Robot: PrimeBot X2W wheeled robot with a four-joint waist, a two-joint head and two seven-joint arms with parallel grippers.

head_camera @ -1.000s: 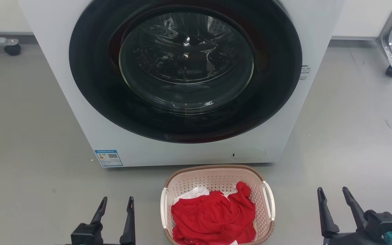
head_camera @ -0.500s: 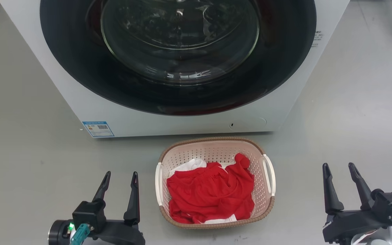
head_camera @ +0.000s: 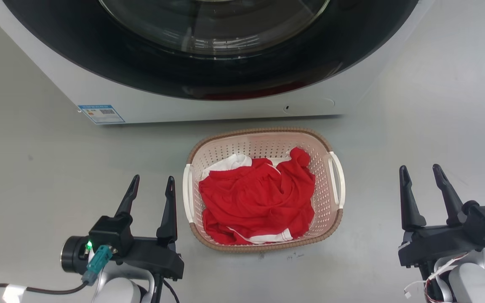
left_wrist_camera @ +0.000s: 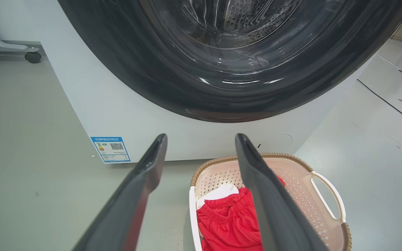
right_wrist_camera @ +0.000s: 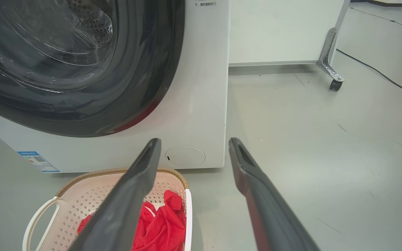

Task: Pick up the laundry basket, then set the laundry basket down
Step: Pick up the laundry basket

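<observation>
The red and white clothes (head_camera: 259, 196) are below the brown rim (head_camera: 263, 248), so I expect them to come along in their heap when the robot lifts the laundry basket.
The laundry basket (head_camera: 267, 145) stands on the grey floor just in front of the washing machine, pale pink-beige with a brown rim and white side handles, holding red and white clothes. My left gripper (head_camera: 151, 181) is open, just left of the basket's left handle and apart from it. Well to the right of the basket, my right gripper (head_camera: 420, 171) is open with nothing between its fingers. The left wrist view has the basket (left_wrist_camera: 297, 181) at lower right, behind my left gripper (left_wrist_camera: 201, 139). The right wrist view has the basket (right_wrist_camera: 82, 200) at lower left, beside my right gripper (right_wrist_camera: 194, 143).
The white washing machine (head_camera: 209, 107) with its dark round door shut fills the top of the head view, close behind the basket. A wheeled metal frame leg (right_wrist_camera: 330, 66) stands at the far right, another caster (left_wrist_camera: 32, 56) at the far left. A cable (right_wrist_camera: 379, 75) lies on the floor.
The head camera has tilted down, so the machine and basket slid up the picture. More of both arms shows now. Both grippers stay open beside the basket.
</observation>
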